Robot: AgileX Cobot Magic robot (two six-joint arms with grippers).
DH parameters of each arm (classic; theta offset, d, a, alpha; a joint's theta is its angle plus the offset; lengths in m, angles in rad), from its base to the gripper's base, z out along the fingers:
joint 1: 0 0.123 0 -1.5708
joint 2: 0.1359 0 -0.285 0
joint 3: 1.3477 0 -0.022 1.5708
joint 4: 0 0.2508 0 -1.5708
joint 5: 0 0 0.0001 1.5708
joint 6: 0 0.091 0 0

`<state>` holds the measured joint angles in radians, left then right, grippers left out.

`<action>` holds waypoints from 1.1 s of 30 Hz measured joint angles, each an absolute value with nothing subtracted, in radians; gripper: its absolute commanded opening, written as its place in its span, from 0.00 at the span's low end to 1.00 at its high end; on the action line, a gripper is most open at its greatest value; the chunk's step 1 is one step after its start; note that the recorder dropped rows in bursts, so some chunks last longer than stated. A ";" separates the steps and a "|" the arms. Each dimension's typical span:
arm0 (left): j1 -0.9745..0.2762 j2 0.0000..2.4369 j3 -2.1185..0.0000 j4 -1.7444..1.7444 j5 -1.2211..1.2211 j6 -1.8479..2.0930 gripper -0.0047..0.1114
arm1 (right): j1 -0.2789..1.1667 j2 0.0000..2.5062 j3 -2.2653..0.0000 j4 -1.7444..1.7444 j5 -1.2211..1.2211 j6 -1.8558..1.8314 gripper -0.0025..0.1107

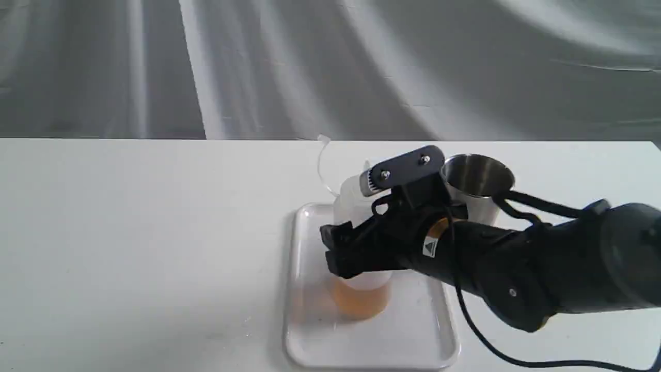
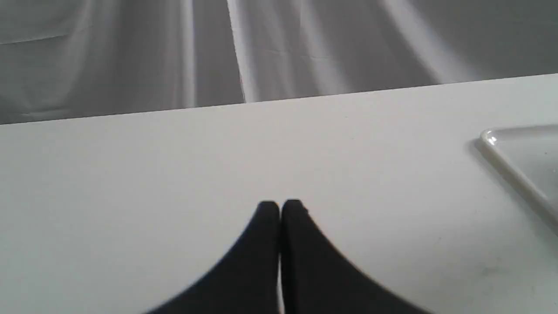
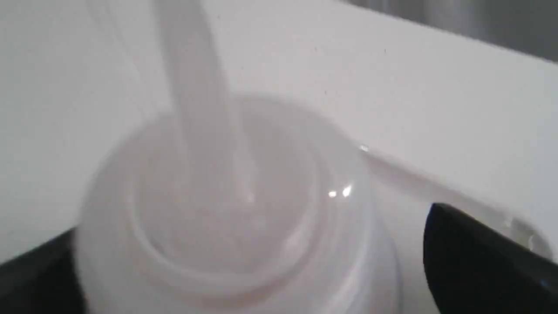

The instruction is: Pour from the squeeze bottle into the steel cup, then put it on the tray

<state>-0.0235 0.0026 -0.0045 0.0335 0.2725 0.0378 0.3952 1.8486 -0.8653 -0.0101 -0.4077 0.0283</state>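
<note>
I should keep lifting my right gripper away until it clears the bottle's top (image 1: 353,189), because the squeeze bottle stands upright on the tray between my open fingers.
The squeeze bottle (image 1: 361,294) stands upright on the tray (image 1: 310,330), with amber liquid at its base and its cap strap (image 1: 321,160) curling up behind. My right gripper (image 1: 335,253) reaches in from the right and brackets the bottle's middle. In the right wrist view the bottle's top (image 3: 226,209) fills the frame between the two fingers of the gripper (image 3: 250,222); one finger (image 3: 471,253) stands slightly off the bottle's side, so the gripper is open. The steel cup (image 1: 477,178) stands upright behind my right arm. My left gripper (image 2: 280,205) is shut and empty, over bare table.
The white table (image 1: 129,232) stretches left of the tray, with a grey cloth backdrop behind its far edge. A corner of the tray (image 2: 523,157) shows in the left wrist view. The right arm's cable (image 1: 480,330) trails past the tray's right rim.
</note>
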 measured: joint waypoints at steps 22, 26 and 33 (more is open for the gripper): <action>-0.023 0.003 -0.004 0.033 0.272 0.038 0.04 | 0.395 0.955 -0.829 -0.248 0.107 0.028 0.48; -0.023 0.003 -0.004 0.033 0.272 0.038 0.04 | 0.395 0.815 -0.754 -0.256 0.137 0.028 0.24; -0.023 0.003 -0.004 0.033 0.272 0.038 0.04 | 0.395 0.612 -0.701 -0.151 0.172 0.031 0.02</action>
